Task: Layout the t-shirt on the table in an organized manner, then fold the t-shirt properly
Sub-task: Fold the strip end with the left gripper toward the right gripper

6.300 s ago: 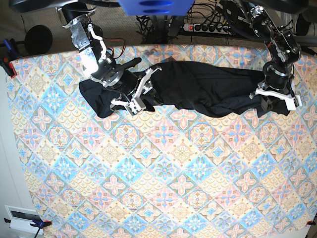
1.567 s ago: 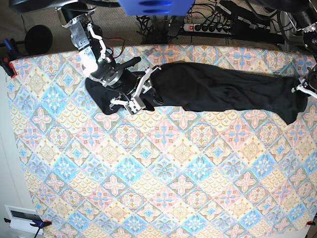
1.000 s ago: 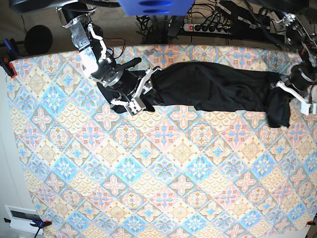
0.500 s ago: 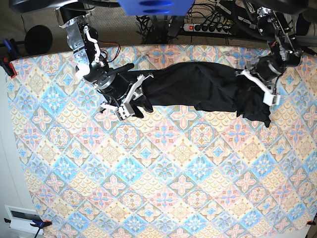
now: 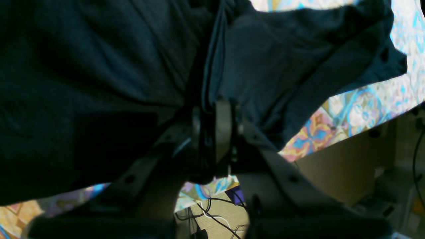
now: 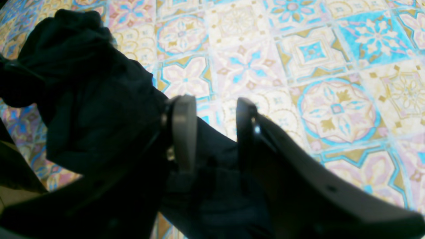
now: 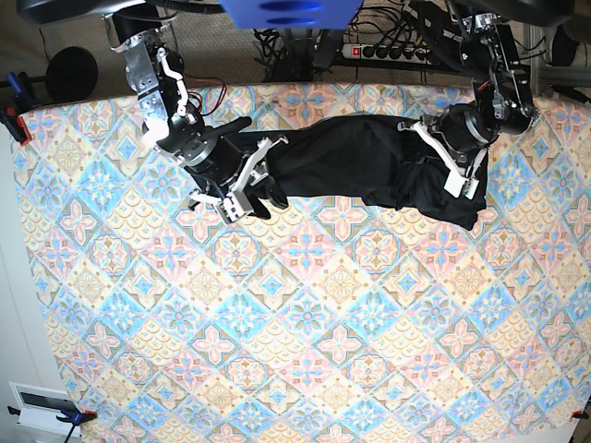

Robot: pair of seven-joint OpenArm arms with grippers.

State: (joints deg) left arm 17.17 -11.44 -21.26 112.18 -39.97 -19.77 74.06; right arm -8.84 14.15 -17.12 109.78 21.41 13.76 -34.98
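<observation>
My left gripper is pinching the t-shirt's inner fold (image 5: 215,63), with layers bunched on both sides. I should put the fold down and reach for the t-shirt's far edge (image 7: 404,204).
The black t-shirt (image 7: 351,161) lies bunched in a long band across the far part of the table (image 7: 323,323). In the base view my left gripper (image 7: 457,175) hovers over the band's right end. The left wrist view shows it (image 5: 215,106) shut on a fold of the t-shirt (image 5: 99,66), which hangs in front of the camera. At the band's left end is my right gripper (image 7: 247,185). In the right wrist view its jaws (image 6: 211,103) stand apart with tablecloth (image 6: 332,66) showing between the tips. T-shirt fabric (image 6: 83,99) lies under and between the fingers lower down.
A power strip (image 7: 388,51) and cables run behind the table's far edge. Clamps (image 7: 14,120) grip the cloth at the left edge. A white box (image 7: 42,406) sits off the near left corner. Patterned cloth covers the near half of the table.
My left gripper has carried the t-shirt's right end leftward from the table's right edge, bunching the band shorter. My right gripper shifted slightly left with the left end and keeps the same opening.
</observation>
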